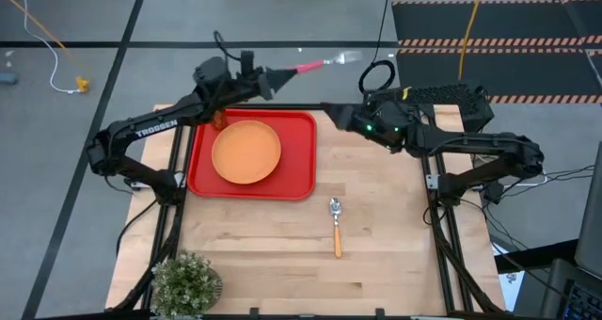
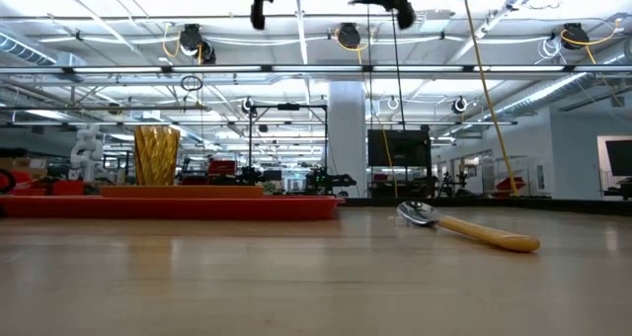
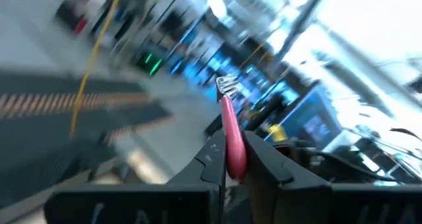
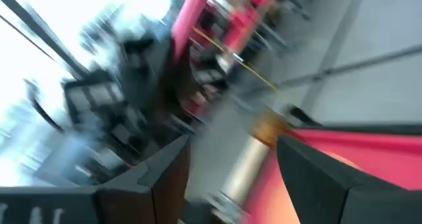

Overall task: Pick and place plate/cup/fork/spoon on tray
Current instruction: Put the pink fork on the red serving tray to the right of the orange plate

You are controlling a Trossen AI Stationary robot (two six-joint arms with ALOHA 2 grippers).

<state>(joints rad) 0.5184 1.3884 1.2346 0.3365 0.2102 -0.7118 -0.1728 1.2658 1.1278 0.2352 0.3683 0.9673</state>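
The fork (image 1: 312, 66) sticks straight out from my left gripper's fingers, so my right gripper should take it near the silver head (image 1: 348, 56) and lay it beside the orange plate.
My left gripper (image 1: 279, 77) is raised high over the tray's far edge and is shut on the fork (image 1: 320, 66), pink handle and silver head (image 3: 227, 85). My right gripper (image 1: 326, 106) is open and empty, raised beside the tray's far right corner; its fingers (image 4: 158, 174) stand apart. The orange plate (image 1: 246, 151) lies in the red tray (image 1: 299, 169). The amber cup (image 2: 156, 155) stands upright in the tray's far left corner, partly under my left arm. The spoon (image 1: 336, 226) lies flat on the table near the tray's near right corner. My left gripper pinches the fork's pink handle (image 3: 234, 159) near its free end between the two fingers (image 3: 210, 159). The fingers lie roughly level, pointing toward the table's right. The fork sticks out ahead along the fingers, head outward, lifted clear of everything.
A potted green plant (image 1: 185, 282) stands at the table's near left corner. Bare wood lies to the right of the tray and around the spoon (image 2: 469, 229). The tray's right part (image 1: 303, 136) beside the plate is bare.
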